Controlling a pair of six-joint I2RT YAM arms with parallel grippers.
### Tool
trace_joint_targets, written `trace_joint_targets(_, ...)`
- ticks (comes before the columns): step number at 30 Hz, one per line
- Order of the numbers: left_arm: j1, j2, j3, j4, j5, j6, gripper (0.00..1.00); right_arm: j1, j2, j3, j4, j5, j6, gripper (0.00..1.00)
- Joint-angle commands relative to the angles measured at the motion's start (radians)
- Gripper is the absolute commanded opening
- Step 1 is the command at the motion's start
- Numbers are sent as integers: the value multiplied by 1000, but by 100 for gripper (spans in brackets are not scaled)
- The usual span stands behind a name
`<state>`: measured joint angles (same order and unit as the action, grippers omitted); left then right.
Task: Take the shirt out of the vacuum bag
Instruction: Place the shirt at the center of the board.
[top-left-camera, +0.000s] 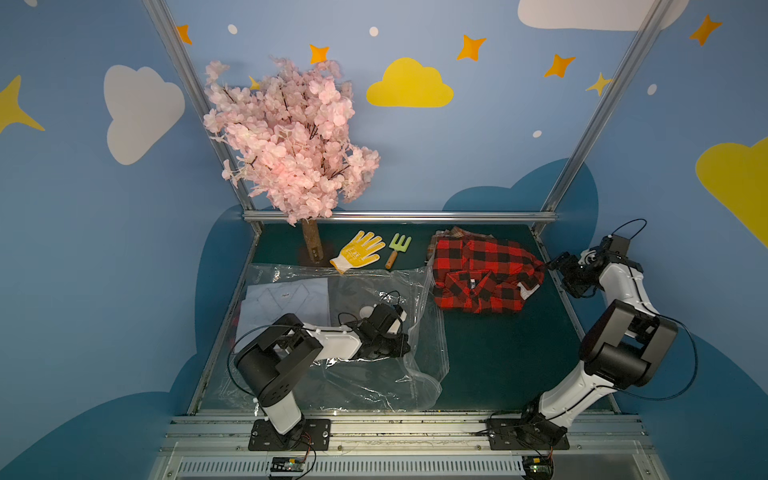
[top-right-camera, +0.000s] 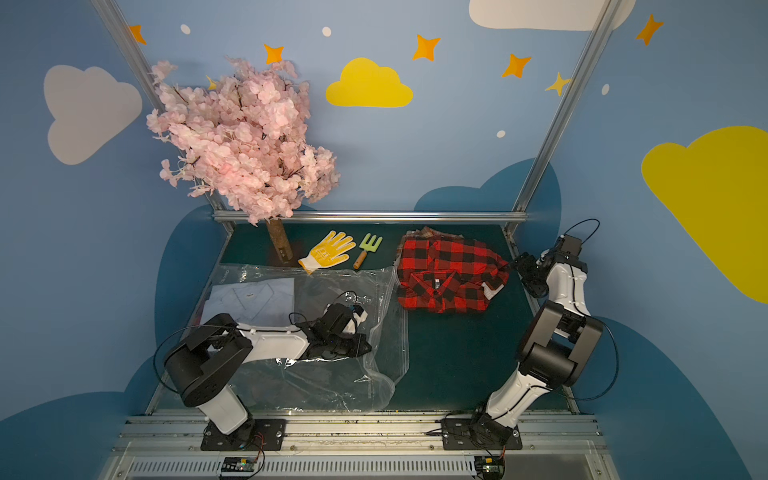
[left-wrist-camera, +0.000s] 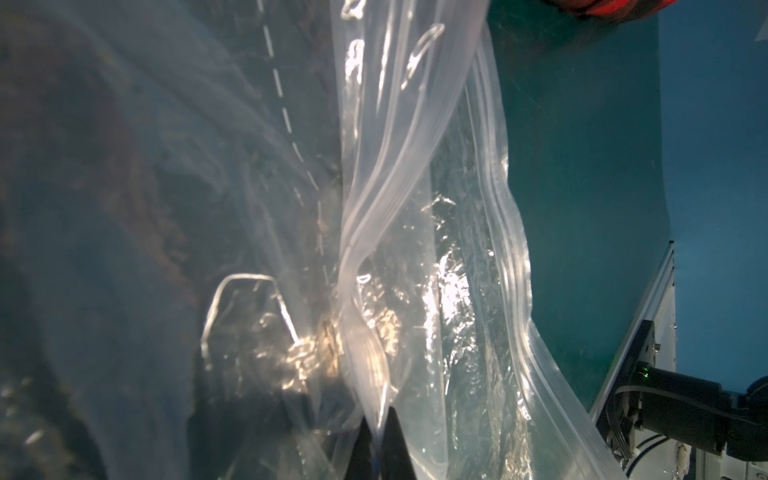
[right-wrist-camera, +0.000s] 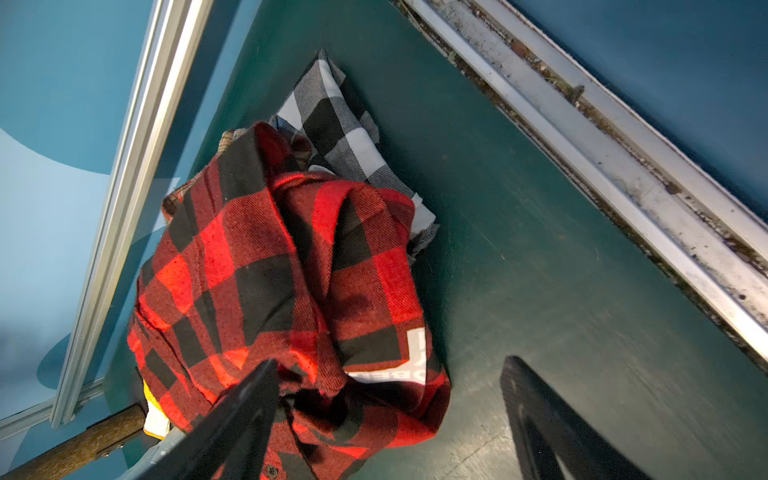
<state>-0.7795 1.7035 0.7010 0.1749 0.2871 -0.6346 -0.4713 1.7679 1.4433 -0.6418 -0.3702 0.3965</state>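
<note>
The red shirt is crumpled and lies too far forward over the pile (top-left-camera: 473, 301). Next, my right gripper grabs its collar (top-left-camera: 485, 282) and pulls the shirt toward the back rail.
The red-and-black plaid shirt (top-left-camera: 484, 274) (top-right-camera: 451, 274) lies crumpled on the green mat at the back right, outside the vacuum bag. My right gripper (top-left-camera: 555, 264) (top-right-camera: 519, 264) (right-wrist-camera: 388, 365) stands open at the shirt's right edge (right-wrist-camera: 291, 291), above the cloth. The clear crinkly vacuum bag (top-left-camera: 374, 374) (top-right-camera: 332, 382) (left-wrist-camera: 415, 208) spreads over the left half, its white valve (top-left-camera: 368, 311) beside my left wrist. My left gripper (top-left-camera: 401, 347) (top-right-camera: 365, 347) (left-wrist-camera: 380, 415) is shut on a fold of the bag's plastic near its zip strip (left-wrist-camera: 511, 232).
A pale folded garment (top-left-camera: 286, 303) shows through the bag's far left. A black-and-white plaid cloth (right-wrist-camera: 332, 120) lies under the red shirt. A pink blossom tree (top-left-camera: 291, 141), a yellow glove (top-left-camera: 357, 251) and a green hand rake (top-left-camera: 398, 249) stand at the back. A metal rail (right-wrist-camera: 623, 166) borders the mat.
</note>
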Motion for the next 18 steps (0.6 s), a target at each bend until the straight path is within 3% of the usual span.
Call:
trace_joint_targets(1, -12, 30, -44, -113, -30, 3, 3, -7, -54, -31, -6, -80, -11, 86)
trace_joint_targets(7, -12, 22, -37, -107, -29, -1, 3, 88, -192, -157, 13, -258, -99, 86)
trace_joint_targets(13, -11, 6, -23, -120, -22, 7, 3, 279, -329, -315, 41, -265, -114, 86)
trace_joint_targets(18, -12, 0, -14, -127, -24, 15, 3, 417, -249, -300, 43, -190, -80, 86)
